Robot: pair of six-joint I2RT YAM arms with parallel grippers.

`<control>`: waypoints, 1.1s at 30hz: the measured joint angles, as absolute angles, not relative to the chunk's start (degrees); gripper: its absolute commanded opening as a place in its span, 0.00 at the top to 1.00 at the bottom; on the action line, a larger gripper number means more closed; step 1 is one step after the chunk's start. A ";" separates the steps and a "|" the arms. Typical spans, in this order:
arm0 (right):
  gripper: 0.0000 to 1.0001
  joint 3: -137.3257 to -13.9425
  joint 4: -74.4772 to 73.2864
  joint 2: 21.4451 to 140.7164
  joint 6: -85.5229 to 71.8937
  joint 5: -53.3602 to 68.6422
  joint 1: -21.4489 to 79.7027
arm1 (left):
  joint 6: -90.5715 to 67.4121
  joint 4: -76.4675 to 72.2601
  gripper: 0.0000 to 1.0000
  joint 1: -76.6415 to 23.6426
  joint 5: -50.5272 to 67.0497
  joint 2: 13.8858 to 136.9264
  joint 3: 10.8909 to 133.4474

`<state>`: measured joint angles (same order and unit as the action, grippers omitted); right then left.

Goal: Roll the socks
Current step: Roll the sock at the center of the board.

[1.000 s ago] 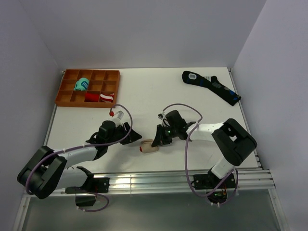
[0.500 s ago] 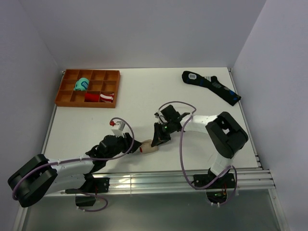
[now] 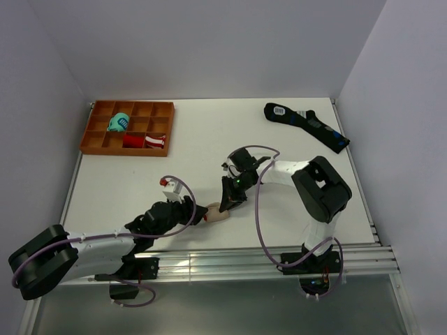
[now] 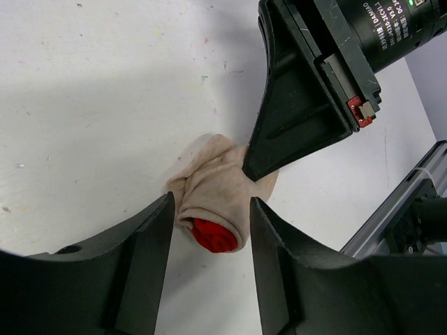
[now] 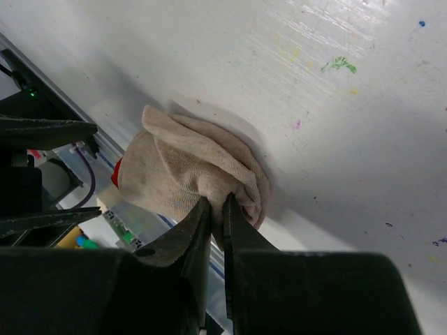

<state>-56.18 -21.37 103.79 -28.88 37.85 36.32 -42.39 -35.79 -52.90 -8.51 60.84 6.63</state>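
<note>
Next, I pinch the red end with my left gripper in the beige roll's opening, where it shows, before my right gripper opens and regrips the roll's other end.
The socks are a small beige roll with a red end, lying on the white table near its front edge. In the left wrist view the roll lies between my left gripper's open fingers, red end toward the camera, not pinched. My left gripper is at the roll's left side. My right gripper is shut on a fold of the beige fabric at the roll's right end, seen in the right wrist view with the socks bunched ahead of the fingers.
An orange divided tray at the back left holds a teal bundle and a red-and-white bundle. A long black sock with blue and white marks lies at the back right. Aluminium rails run along the near edge.
My left gripper has moved slightly toward the near edge until its open fingers straddle the roll's red end. My right gripper has stayed pinched on the roll, shifting slightly left.
</note>
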 measured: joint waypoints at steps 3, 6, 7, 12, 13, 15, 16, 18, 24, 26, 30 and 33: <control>0.89 -56.90 -22.24 104.38 -28.67 38.09 36.29 | -42.37 -35.70 0.39 -53.32 -9.15 61.01 6.63; 0.89 -57.19 -22.70 104.64 -28.47 38.28 36.23 | -42.35 -35.77 0.24 -54.13 -9.89 61.34 6.63; 0.89 -57.36 -22.85 104.84 -28.42 38.41 36.21 | -42.13 -35.73 0.25 -54.39 -10.02 61.54 6.63; 0.89 -57.91 -23.40 105.43 -28.38 38.92 36.18 | -42.15 -35.57 0.27 -56.07 -10.44 63.92 7.03; 0.89 -57.98 -23.49 105.47 -28.36 38.94 36.16 | -42.15 -35.48 0.27 -56.49 -10.61 64.38 7.11; 0.89 -58.08 -23.64 105.58 -28.27 38.98 36.12 | -42.15 -35.33 0.28 -57.19 -10.94 64.90 7.27; 0.89 -58.08 -23.66 105.58 -28.21 39.05 36.12 | -42.13 -35.31 0.29 -57.49 -11.14 65.17 7.35; 0.89 -58.08 -23.66 105.60 -28.16 39.07 36.12 | -42.04 -35.27 0.31 -57.89 -11.62 65.76 7.66; 0.89 -58.19 -23.68 105.89 -27.90 39.40 36.05 | -41.28 -35.44 0.37 -58.59 -12.40 68.64 8.84; 0.89 -58.19 -23.68 106.02 -27.79 39.70 35.99 | -41.17 -35.70 0.38 -58.67 -12.78 69.49 9.02; 0.89 -58.26 -23.68 106.21 -27.57 39.97 35.88 | -41.17 -36.03 0.43 -58.96 -13.63 69.69 9.13; 0.89 -58.30 -23.68 106.30 -27.53 40.12 35.83 | -41.10 -36.18 0.48 -59.07 -14.15 69.69 9.32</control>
<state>-58.30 -23.68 106.30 -27.53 40.12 35.83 -41.10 -36.18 -59.07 -14.15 69.69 9.32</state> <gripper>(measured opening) 0.142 0.549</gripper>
